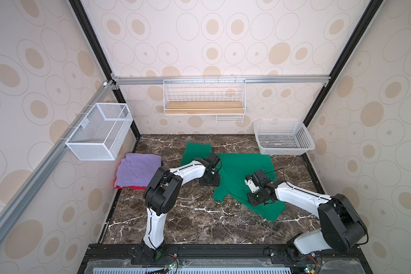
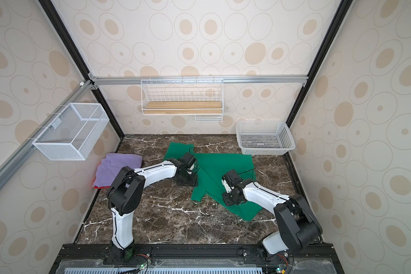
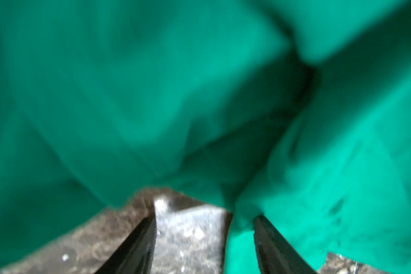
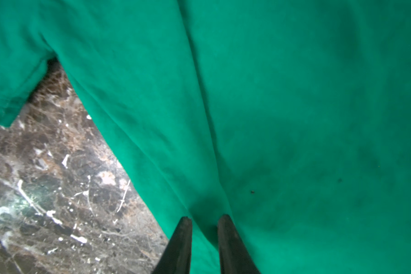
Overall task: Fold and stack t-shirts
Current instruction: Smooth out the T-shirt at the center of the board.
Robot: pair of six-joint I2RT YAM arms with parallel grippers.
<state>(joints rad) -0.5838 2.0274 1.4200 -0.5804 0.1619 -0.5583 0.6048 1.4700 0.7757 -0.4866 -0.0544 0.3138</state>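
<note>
The emerald-green t-shirt (image 1: 249,163) has a long fold (image 4: 203,100) slanting along its near side, so it will spread out into a wider sheet when I pull it apart.
An emerald-green t-shirt (image 1: 242,163) (image 2: 223,163) lies spread, partly creased, on the middle of the dark marble table (image 1: 188,220). My left gripper (image 1: 209,181) (image 3: 204,218) is down at the shirt's left edge. Its jaws stand open, with bare marble and the cloth's edge between them. My right gripper (image 1: 256,199) (image 4: 204,217) is down on the shirt's near right part, its jaws open over the green cloth. At the table's left side a folded lavender-purple t-shirt (image 1: 137,170) lies on a red t-shirt (image 1: 134,188), of which only an edge shows.
A white perforated plastic basket (image 1: 304,140) stands at the back right corner. A white wire mesh box (image 1: 97,132) hangs on the left wall. A wire shelf with a wooden board (image 1: 203,108) hangs on the back wall.
</note>
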